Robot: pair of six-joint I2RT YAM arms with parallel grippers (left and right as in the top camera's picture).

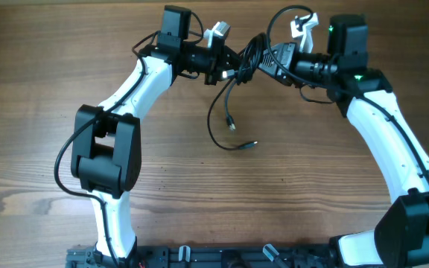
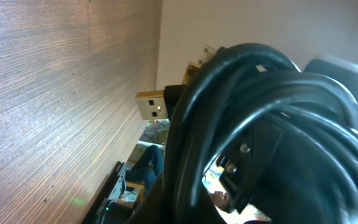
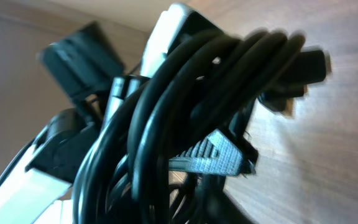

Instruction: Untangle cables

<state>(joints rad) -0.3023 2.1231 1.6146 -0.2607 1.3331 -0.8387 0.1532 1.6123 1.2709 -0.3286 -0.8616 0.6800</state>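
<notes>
Next, I pull my left gripper back from my right gripper to spread the coils, because the cables are bunched in a tight bundle [image 1: 251, 58] where both grippers meet.
The cables [image 1: 249, 56] are a bundle of thin black cords held above the table between both grippers at the back centre. Two loose ends hang down to the wood, one with a small plug [image 1: 232, 123] and another with a plug [image 1: 249, 145]. My left gripper [image 1: 228, 68] grips the bundle from the left. Its fingers are hidden behind the cables [image 2: 253, 124] in the left wrist view, where a USB plug [image 2: 151, 104] sticks out. My right gripper [image 1: 269, 59] grips the bundle from the right. Its ribbed finger pad [image 3: 213, 155] presses on the cables [image 3: 179, 99].
The wooden table [image 1: 43, 97] lies under both arms. The left arm's black elbow [image 1: 106, 152] sits at the left middle. The right arm's white link [image 1: 393, 141] runs down the right side. A black rail [image 1: 222, 257] lines the front edge.
</notes>
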